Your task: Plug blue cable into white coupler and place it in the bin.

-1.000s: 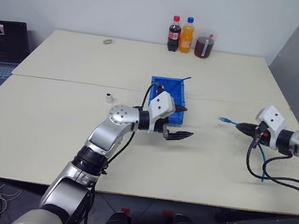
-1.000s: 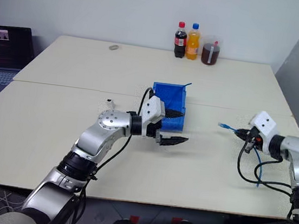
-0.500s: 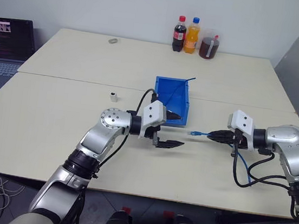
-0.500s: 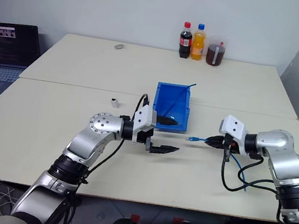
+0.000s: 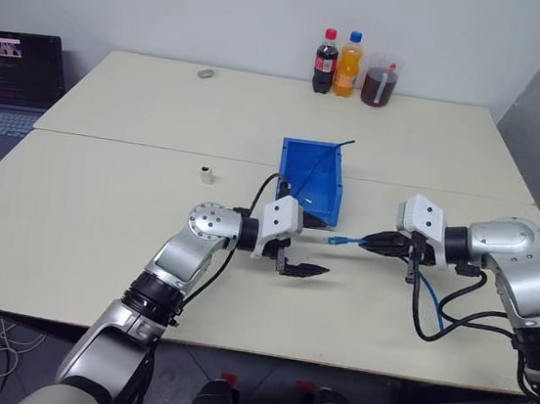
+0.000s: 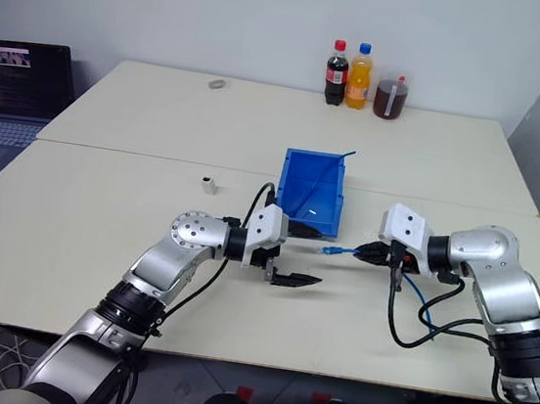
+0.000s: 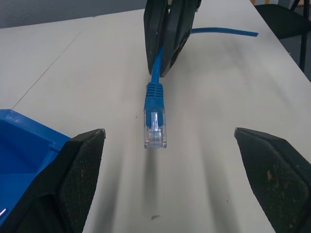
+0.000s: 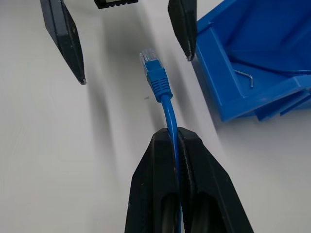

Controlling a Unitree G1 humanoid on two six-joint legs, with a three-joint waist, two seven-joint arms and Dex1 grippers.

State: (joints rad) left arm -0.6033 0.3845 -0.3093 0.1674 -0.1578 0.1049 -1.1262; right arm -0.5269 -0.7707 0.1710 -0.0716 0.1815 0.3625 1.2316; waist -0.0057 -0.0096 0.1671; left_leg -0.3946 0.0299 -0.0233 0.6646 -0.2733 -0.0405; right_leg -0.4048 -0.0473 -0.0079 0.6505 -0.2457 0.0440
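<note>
My right gripper is pinching the blue cable's cord behind the plug. Next, my left gripper takes hold of the plug's clear tip before my right gripper grips the plug again.
The blue cable is pinched in my right gripper, which is shut on it just behind the clear plug. The plug sticks out level above the table, toward my left gripper. That gripper is open and holds nothing, and the plug's tip lies just inside the gap between its fingertips. The white coupler stands alone on the table, left of the bin. The bin sits just behind the left gripper. The rest of the cable hangs below my right wrist.
Two bottles and a cup of dark drink stand at the table's far edge. A grey ring lies at the back left. An open laptop sits on the far left. A thin blue strand leans out of the bin.
My right gripper has carried the cable leftward, bringing the plug up to the left gripper's open fingers. The left gripper sank a little. The camera view also shifted early on.
</note>
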